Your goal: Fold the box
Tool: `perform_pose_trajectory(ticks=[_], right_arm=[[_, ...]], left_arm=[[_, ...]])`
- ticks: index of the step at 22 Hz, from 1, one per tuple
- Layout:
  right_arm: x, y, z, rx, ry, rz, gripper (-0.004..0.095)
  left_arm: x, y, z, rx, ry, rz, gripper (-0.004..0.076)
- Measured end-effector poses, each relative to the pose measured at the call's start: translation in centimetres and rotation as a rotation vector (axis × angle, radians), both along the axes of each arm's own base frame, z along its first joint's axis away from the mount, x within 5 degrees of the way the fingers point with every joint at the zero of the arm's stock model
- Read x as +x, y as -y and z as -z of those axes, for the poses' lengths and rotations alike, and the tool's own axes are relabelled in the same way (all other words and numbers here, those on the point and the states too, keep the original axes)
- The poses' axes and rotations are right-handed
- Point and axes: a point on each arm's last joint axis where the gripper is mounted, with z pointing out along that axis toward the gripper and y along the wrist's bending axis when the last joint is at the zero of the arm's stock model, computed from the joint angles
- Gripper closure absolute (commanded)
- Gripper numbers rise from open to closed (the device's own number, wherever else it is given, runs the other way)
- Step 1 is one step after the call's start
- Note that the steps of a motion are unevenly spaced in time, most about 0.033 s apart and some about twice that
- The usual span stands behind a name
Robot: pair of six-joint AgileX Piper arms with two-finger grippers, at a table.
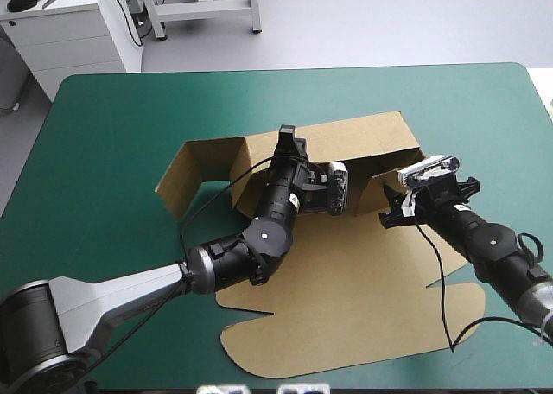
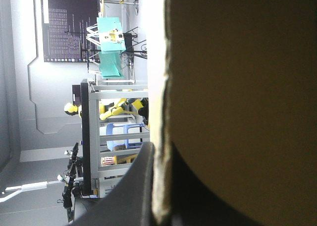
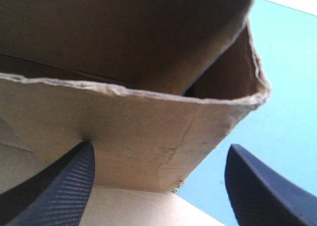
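Note:
I expect the broad lid (image 1: 354,295) to trail along flat when I pull the box's side, because it runs in one piece out of the brown box (image 1: 367,219).
The brown box (image 1: 363,273) lies mid-table, its back wall (image 1: 346,139) and side walls raised and its broad lid flat toward the near edge. My left gripper (image 1: 287,139) reaches over the tray to the back wall's top edge. In the left wrist view the left gripper (image 2: 159,151) is shut on the board, with one black finger (image 2: 133,186) on each side of the edge. My right gripper (image 1: 390,206) is at the right side wall. In the right wrist view the right gripper (image 3: 161,145) is open, one finger (image 3: 64,186) against the wall (image 3: 138,132), the other over the cover.
The teal-green cover (image 1: 104,143) stretches wide around the box on the left and far sides. A loose flap (image 1: 183,180) of the box stands out to the left. A white cabinet (image 1: 69,31) stands beyond the table's far left corner.

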Motion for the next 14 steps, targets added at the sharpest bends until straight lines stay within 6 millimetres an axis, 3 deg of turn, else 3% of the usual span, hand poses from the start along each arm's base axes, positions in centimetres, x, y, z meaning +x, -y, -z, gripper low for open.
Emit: perform_pose_trajectory(ticks=[5, 14], right_arm=[[0.7, -0.1, 0.8, -0.010, -0.032, 0.005, 0.0233], [4.9, -1.0, 0.0, 0.013, -0.030, 0.004, 0.0234]], left_arm=[[0.0, 0.0, 0.0, 0.003, 0.005, 0.005, 0.0732], [0.1, 0.1, 0.2, 0.011, 0.006, 0.002, 0.0732]])
